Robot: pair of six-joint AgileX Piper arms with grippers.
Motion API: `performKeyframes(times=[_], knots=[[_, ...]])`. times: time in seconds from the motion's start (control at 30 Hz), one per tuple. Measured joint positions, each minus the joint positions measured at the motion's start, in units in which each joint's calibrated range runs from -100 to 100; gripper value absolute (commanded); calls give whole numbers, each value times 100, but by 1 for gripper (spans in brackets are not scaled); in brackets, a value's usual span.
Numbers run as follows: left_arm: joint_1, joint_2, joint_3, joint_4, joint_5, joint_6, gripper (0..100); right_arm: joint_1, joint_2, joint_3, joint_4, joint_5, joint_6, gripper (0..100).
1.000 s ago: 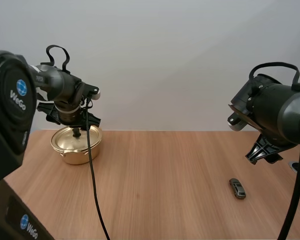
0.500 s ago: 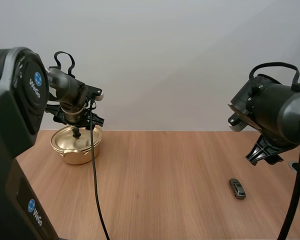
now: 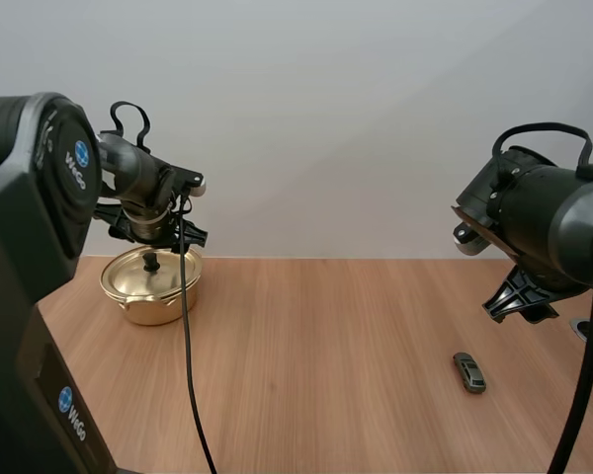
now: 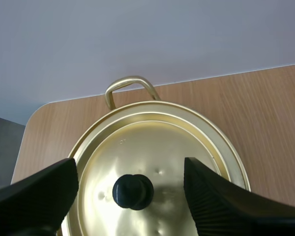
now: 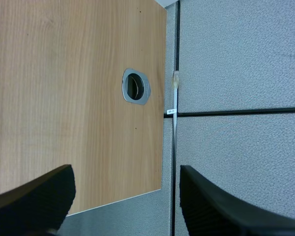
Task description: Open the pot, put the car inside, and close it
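Note:
My gripper will lift the lid's knob, and the gold lid (image 3: 138, 275) should come off in one piece while the pot stays standing, because the pot's loop handle (image 4: 132, 81) is attached below the lid's rim.
A gold pot (image 3: 150, 288) with its lid (image 4: 152, 162) on stands at the table's far left. My left gripper (image 3: 158, 240) hovers just above the lid's black knob (image 4: 132, 191). In the left wrist view it (image 4: 131, 172) is open, one finger on each side of the knob, not touching it. A small dark toy car (image 3: 468, 372) lies on the table at the right. My right gripper (image 3: 519, 296) hangs above and behind the car. Its fingers (image 5: 34, 196) stand wide apart over the table's right edge, holding nothing.
A round metal cable hole (image 5: 135, 86) is set in the wooden table (image 3: 316, 346) near its right edge, beside a grey partition wall (image 5: 236, 59). The pot's far loop handle (image 4: 130, 86) points toward the table's back edge.
My left arm has shifted slightly to the right above the pot, with the gripper staying over the knob. The right arm and the car have not moved.

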State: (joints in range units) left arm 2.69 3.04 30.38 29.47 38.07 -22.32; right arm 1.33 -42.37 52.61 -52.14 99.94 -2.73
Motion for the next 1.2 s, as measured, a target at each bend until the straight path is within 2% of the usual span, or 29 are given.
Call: performKeyframes(times=[0.17, 0.6, 0.63, 0.7, 0.73, 0.77, 0.93, 1.2], knots=[[0, 305, -11, 0, 324, 0, 100, 0, 0, 0, 0, 0, 0, 100], [0, 375, -49, 0, 229, -8, 100, 0, 0, 0, 0, 0, 0, 100], [0, 375, -49, 0, 288, -8, 90, 0, 0, 0, 0, 0, 0, 100], [0, 375, -49, -49, 387, -8, 35, 0, 0, 0, 0, 0, 0, 100], [0, 375, -49, -49, 457, -55, 11, 0, 0, 0, 0, 0, 0, 100], [0, 375, -49, -49, 556, -111, 1, 0, 0, 0, 0, 0, 0, 100], [8, 375, -54, 66, 490, -557, 1, 0, 0, 0, 0, 0, 0, 100], [8, 358, -333, 381, 374, -599, 0, 0, 0, 0, 0, 0, 0, 100]])
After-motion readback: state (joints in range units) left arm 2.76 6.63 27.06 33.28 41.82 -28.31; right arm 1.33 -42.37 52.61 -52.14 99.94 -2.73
